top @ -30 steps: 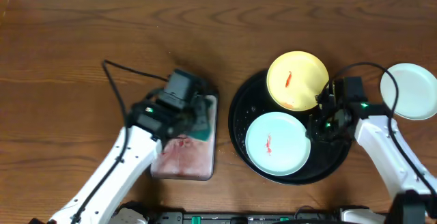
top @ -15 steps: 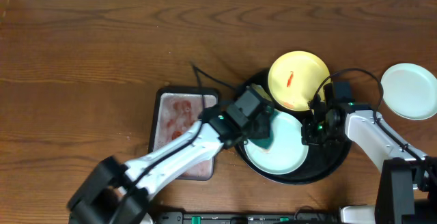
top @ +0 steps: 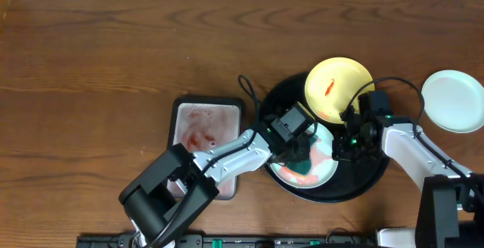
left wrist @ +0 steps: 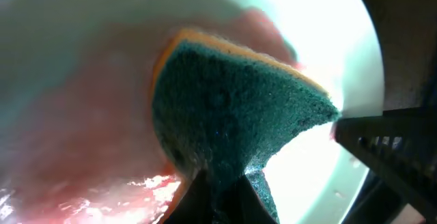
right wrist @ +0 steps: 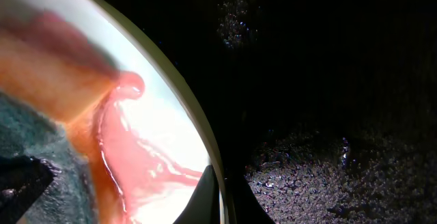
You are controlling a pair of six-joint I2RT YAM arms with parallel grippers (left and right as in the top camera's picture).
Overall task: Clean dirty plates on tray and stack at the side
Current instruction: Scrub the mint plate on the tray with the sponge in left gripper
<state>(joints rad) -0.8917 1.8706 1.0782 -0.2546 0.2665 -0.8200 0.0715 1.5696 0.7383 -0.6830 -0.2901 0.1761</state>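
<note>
The teal sponge point(left wrist: 329, 110) is still short of my right gripper's finger at the mint plate's rim, and pink smear is left on the plate. I should therefore keep sweeping over the pink smear point(left wrist: 92, 111) with my left gripper.
On the black tray point(top: 367, 177) lies a mint plate point(top: 324, 156), its face smeared pink. My left gripper point(top: 300, 151) is shut on a teal sponge point(top: 304, 168) that presses on this plate; up close the sponge point(left wrist: 232, 108) fills the view above the left gripper point(left wrist: 222, 200), on the plate point(left wrist: 307, 19). My right gripper point(top: 342, 151) is shut on that plate's right rim, one finger on each side of the edge point(right wrist: 217, 176). A yellow plate point(top: 339, 88) with a red smear leans on the tray's far rim. Another mint plate point(top: 454, 100) sits on the wood at the right.
A rectangular grey tray point(top: 206, 138) with pink residue stands left of the black tray, partly under my left arm. The black tray floor point(right wrist: 328, 80) is wet with droplets. A cable loops above the left arm. Bare wood table lies to the left and rear.
My left arm has swung from the grey tray to the mint plate with the sponge. The red mark has spread into a pink film. My right gripper has shut on the plate's rim.
</note>
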